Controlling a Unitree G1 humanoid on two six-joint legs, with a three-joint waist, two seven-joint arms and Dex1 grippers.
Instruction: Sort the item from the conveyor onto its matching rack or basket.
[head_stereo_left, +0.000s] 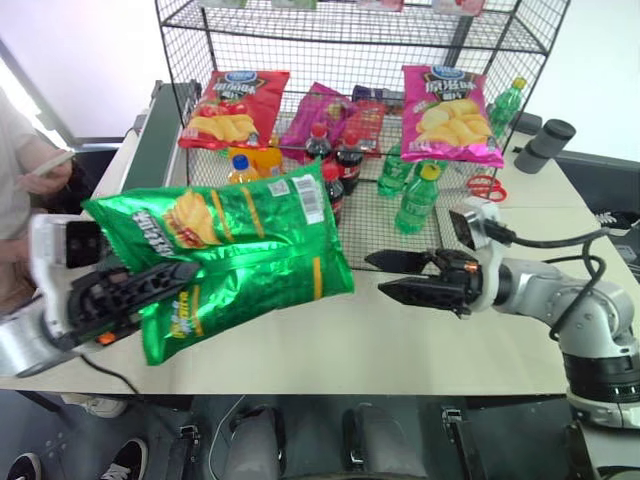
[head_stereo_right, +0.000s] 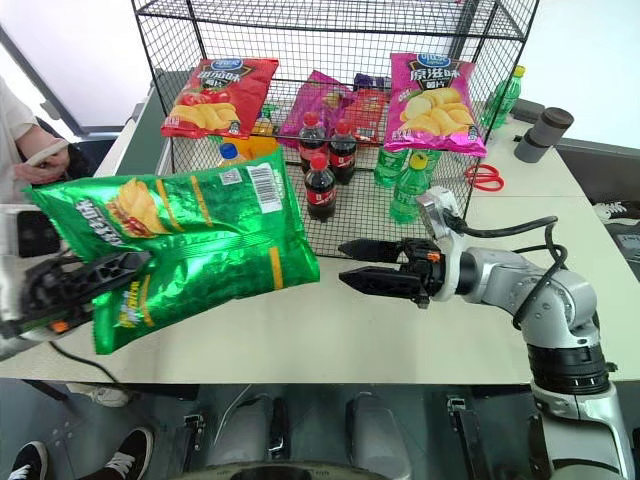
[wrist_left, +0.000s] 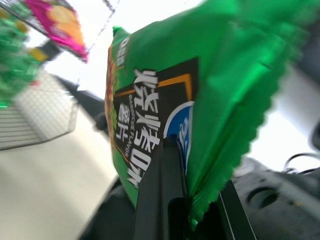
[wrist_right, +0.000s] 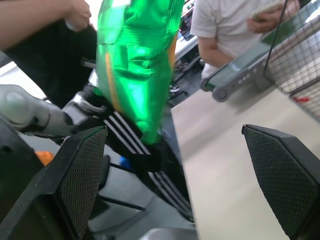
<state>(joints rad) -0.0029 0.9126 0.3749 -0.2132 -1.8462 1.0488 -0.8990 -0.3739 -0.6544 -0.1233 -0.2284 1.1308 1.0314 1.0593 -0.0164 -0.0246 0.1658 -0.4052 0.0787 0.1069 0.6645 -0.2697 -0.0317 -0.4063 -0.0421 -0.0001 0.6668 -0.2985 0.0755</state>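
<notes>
My right gripper should take the free barcode end (head_stereo_left: 336, 245) of the green crisp bag before setting the bag onto the rack, because my left gripper is holding the bag by its logo end (wrist_left: 182, 125).
The item, a glossy green crisp bag (head_stereo_left: 235, 250) with a barcode on its upper right corner, hangs above the table's front left. My left gripper (head_stereo_left: 185, 270) is shut on its lower left edge; the left wrist view shows the bag's crimped edge (wrist_left: 210, 115) pinched against a black finger (wrist_left: 165, 195). To the right of the bag my right gripper (head_stereo_left: 378, 274) stands open and level, pointing left at it with nothing between its fingers and a gap between them and the bag. The conveyor (head_stereo_left: 160, 120) runs along the table's left side. The black wire rack (head_stereo_left: 400, 45) stands behind.
The rack's lower tier holds a red bag (head_stereo_left: 235, 108), a purple bag (head_stereo_left: 320, 115), a pink bag (head_stereo_left: 450, 112), cola bottles (head_stereo_left: 335, 185) and green bottles (head_stereo_left: 415, 200). Red scissors (head_stereo_left: 487, 186) and a grey cylinder (head_stereo_left: 545, 143) lie at the right. A person (head_stereo_left: 20, 165) sits at the left.
</notes>
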